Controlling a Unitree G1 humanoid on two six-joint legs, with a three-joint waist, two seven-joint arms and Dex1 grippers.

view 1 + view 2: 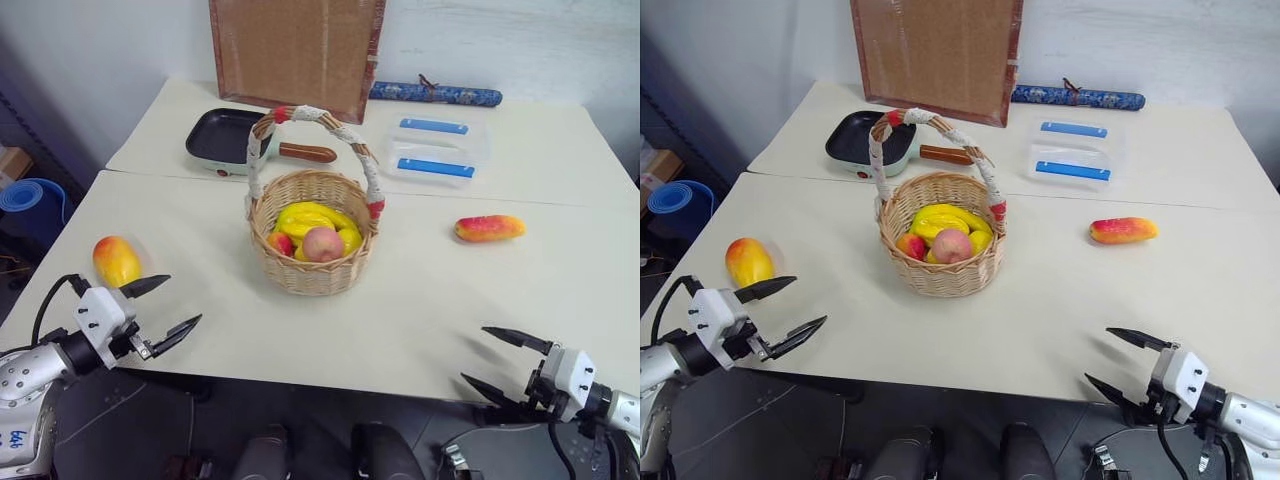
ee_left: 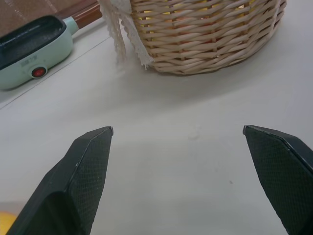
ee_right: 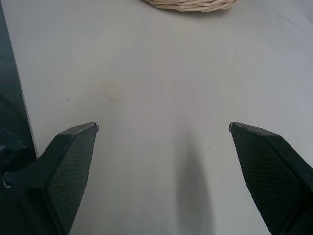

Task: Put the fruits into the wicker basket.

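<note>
The robot's left gripper has its open fingers pointed at the wicker basket, with the plump mango [image 1: 117, 261] lying beside them, so it should back away and turn to straddle the mango.
The wicker basket [image 1: 313, 240] stands mid-table with its arched white-corded handle up; it holds a yellow banana bunch and a round pinkish fruit. A plump yellow-orange mango [image 1: 116, 261] lies at the table's left edge. A slimmer red-orange mango [image 1: 489, 228] lies to the right of the basket. My left gripper [image 1: 168, 304] hovers open at the front left, just in front of the plump mango and apart from it. At the front right edge my right gripper [image 1: 490, 360] is open and empty, well short of the slim mango. The basket's wall [image 2: 205, 44] shows ahead of the left fingers [image 2: 83, 171].
Behind the basket, on a second table, are a black pan with a mint base [image 1: 226, 140], a clear box with two blue bars [image 1: 433, 150], a blue patterned roll [image 1: 436, 94] and a brown board [image 1: 297, 52] leaning on the wall. A blue rolled mat [image 1: 30, 200] lies on the floor at left.
</note>
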